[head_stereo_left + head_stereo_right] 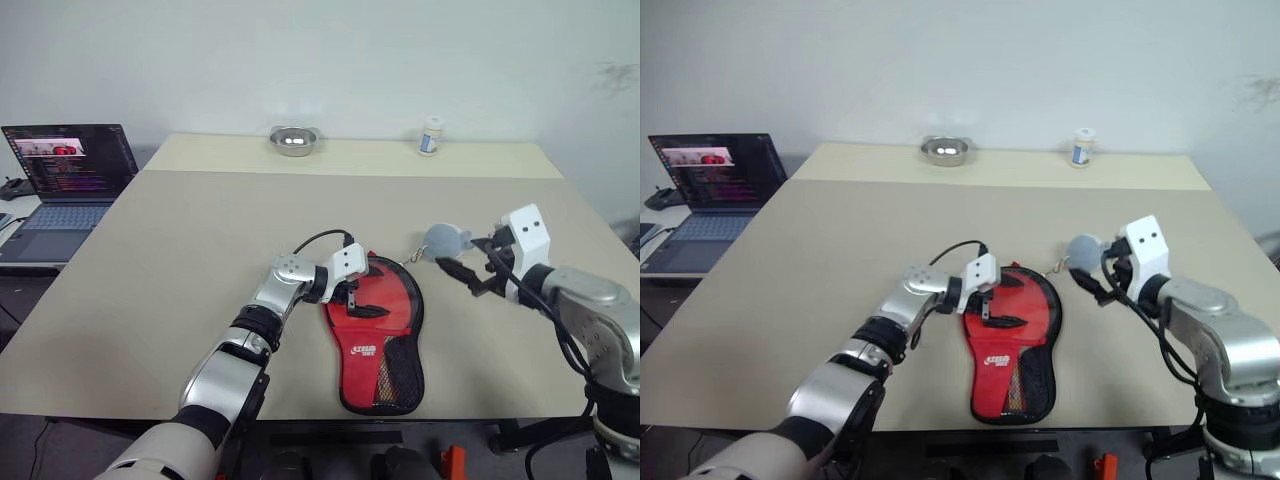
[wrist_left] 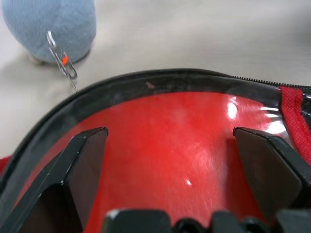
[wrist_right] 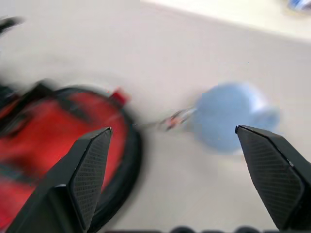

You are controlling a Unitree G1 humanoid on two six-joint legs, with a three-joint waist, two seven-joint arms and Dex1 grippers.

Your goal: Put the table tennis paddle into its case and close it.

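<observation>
The blue fuzzy ball's chain meets the case's far edge [image 1: 402, 263], so my left gripper should steady the case while my right gripper pulls the ball [image 1: 444, 241] toward me.
The case [image 1: 378, 340] lies flat on the table, red side with black mesh and white logo up, round end far, narrow end toward me. My left gripper [image 1: 368, 298] hovers open just over the round end; in the left wrist view its fingers [image 2: 85, 160] straddle the glossy red face [image 2: 170, 145] inside the black zip rim. The table tennis paddle is hidden; no handle sticks out. A small metal chain [image 2: 63, 65] links the case's far edge to a blue fuzzy ball [image 1: 443, 240]. My right gripper [image 1: 465, 278] hangs open and empty just right of that ball [image 3: 228, 119].
A steel bowl [image 1: 294, 140] and a small white bottle [image 1: 431, 136] stand at the table's far edge. An open laptop [image 1: 65, 175] sits on a side desk to the left. The beige table [image 1: 200, 250] spreads wide on the left.
</observation>
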